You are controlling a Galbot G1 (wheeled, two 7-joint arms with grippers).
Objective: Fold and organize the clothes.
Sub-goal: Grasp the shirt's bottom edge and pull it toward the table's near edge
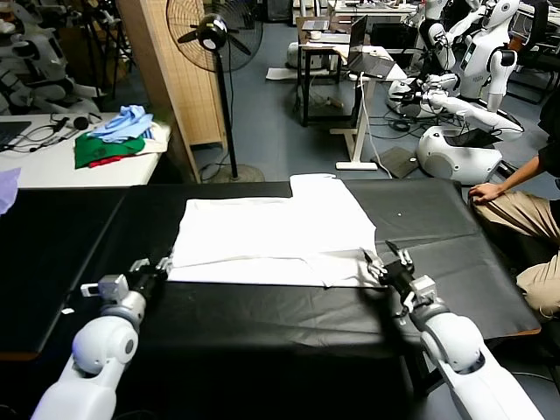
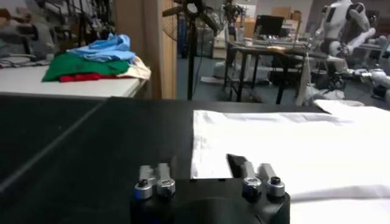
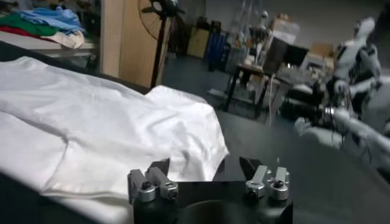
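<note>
The robot's left gripper and right gripper should pull the T-shirt's near corners [image 1: 176, 274] toward the robot before they take the T-shirt's far side, because the white T-shirt's sleeve [image 1: 315, 180] reaches the table's far edge.
The white T-shirt [image 1: 271, 232] lies flat on the black table [image 1: 262, 315], with one sleeve [image 1: 315, 184] sticking out at the far side and a folded band along its near edge. My left gripper [image 1: 162, 265] rests low at the shirt's near left corner, open, holding nothing. In the left wrist view the shirt's corner [image 2: 210, 155] shows just beyond the left gripper [image 2: 201, 167]. My right gripper [image 1: 378, 262] is at the near right corner, also open. In the right wrist view the rumpled collar end [image 3: 183, 152] lies just ahead of the right gripper [image 3: 206, 165].
A pile of blue, green and red garments [image 1: 118, 140] sits on a white table at the back left. A standing fan [image 1: 219, 39] and a wooden pillar [image 1: 166, 79] are behind the table. A seated person [image 1: 525, 214] rests a hand at the table's right edge.
</note>
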